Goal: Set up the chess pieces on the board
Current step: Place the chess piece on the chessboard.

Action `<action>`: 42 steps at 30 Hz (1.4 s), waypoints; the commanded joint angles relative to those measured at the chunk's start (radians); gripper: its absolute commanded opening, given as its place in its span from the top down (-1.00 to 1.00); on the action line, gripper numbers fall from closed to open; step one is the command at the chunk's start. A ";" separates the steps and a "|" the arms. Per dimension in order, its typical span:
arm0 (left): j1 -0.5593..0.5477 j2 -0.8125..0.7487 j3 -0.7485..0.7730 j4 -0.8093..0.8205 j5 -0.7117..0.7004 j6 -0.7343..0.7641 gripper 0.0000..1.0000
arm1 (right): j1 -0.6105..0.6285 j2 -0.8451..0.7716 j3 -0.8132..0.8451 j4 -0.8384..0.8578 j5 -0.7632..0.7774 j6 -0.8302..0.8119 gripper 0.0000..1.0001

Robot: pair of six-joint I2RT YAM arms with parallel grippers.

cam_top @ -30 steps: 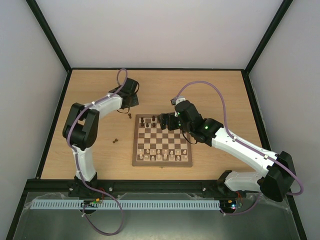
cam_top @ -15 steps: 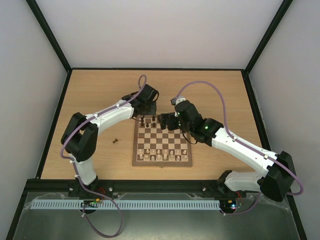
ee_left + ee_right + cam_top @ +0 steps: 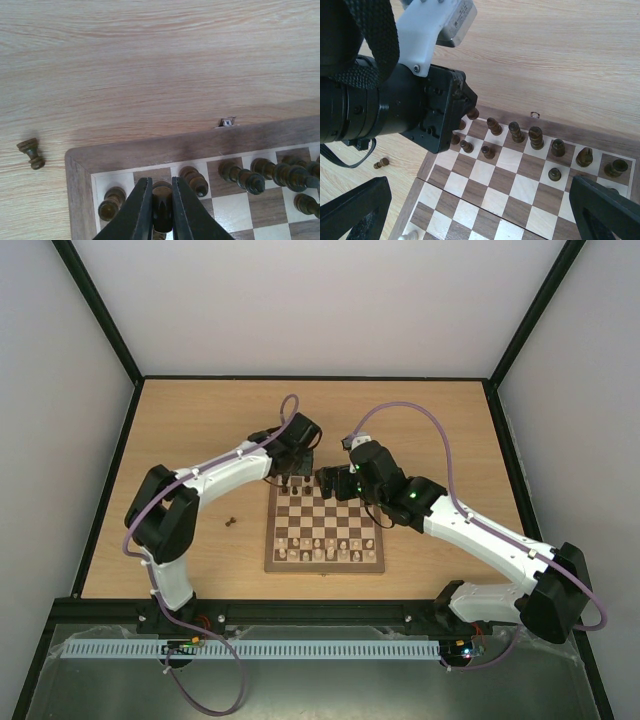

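The dark piece (image 3: 162, 207) hangs upright above the empty square (image 3: 152, 174) beside the corner piece, so my left gripper keeps moving it down until its base touches that square.
The board (image 3: 325, 567) lies mid-table. Dark chess pieces (image 3: 516, 132) stand along its far rows, and pale ones (image 3: 325, 550) along the near rows. My left gripper (image 3: 162, 200) is shut on a dark chess piece (image 3: 162, 206), just over the second square from the far-left corner, between a corner piece (image 3: 111, 202) and another (image 3: 194, 180). In the top view that gripper (image 3: 293, 472) is at the board's far-left corner. My right gripper (image 3: 480, 220) hangs open above the board's far half (image 3: 520, 187) with nothing between its fingers (image 3: 355, 210).
One dark piece (image 3: 231, 521) lies on its side on the tabletop left of the board, also visible in the left wrist view (image 3: 31, 152). A small metal clasp (image 3: 227, 121) sticks out of the board's far edge. The two arms sit close together over the far rows.
My left gripper has swung right from the bare table beyond the board's left corner to over the far-left squares, shut on the dark piece. The right arm has not moved.
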 commanded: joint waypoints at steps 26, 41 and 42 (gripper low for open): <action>-0.021 0.041 -0.078 0.050 -0.032 -0.018 0.89 | 0.005 -0.007 -0.009 0.012 -0.007 -0.007 -0.97; -0.030 0.059 -0.081 0.067 -0.021 -0.024 0.83 | 0.005 -0.005 -0.009 0.011 -0.010 -0.006 -0.97; -0.030 0.060 -0.081 0.066 -0.022 -0.024 0.83 | 0.006 -0.005 -0.008 0.011 -0.010 -0.006 -0.97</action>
